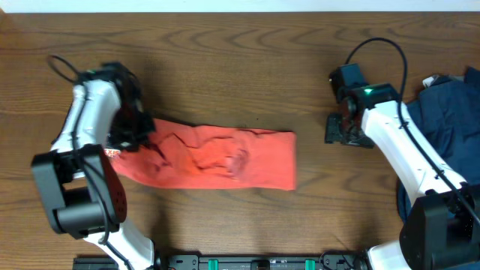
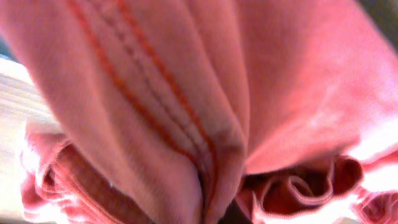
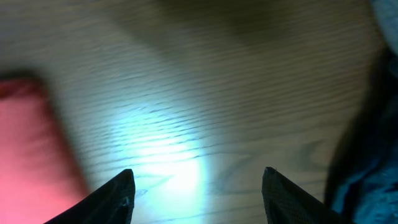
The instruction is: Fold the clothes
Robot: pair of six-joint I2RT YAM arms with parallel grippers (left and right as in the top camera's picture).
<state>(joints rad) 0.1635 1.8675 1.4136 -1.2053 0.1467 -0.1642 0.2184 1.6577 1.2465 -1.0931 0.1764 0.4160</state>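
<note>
The coral-red T-shirt's long strip (image 1: 196,156) runs from my left gripper to its loose end, so this gripper should fold the strip's held end back over its flat half (image 1: 268,160).
The coral-red T-shirt (image 1: 225,159) lies folded into a long strip across the middle of the table. My left gripper (image 1: 133,133) is at its left end, shut on the cloth. The left wrist view is filled with bunched coral-red cloth (image 2: 186,93) with a stitched hem. My right gripper (image 1: 345,129) is open and empty over bare wood, to the right of the shirt's right end. In the right wrist view its two fingers (image 3: 196,186) stand apart, with the shirt's edge (image 3: 31,137) at the left. A navy blue garment (image 1: 442,120) lies at the right table edge.
The wooden table (image 1: 240,60) shows bare wood behind and in front of the shirt. The navy cloth pile shows at the right edge of the right wrist view (image 3: 373,162). A black cable (image 1: 375,52) loops above the right arm.
</note>
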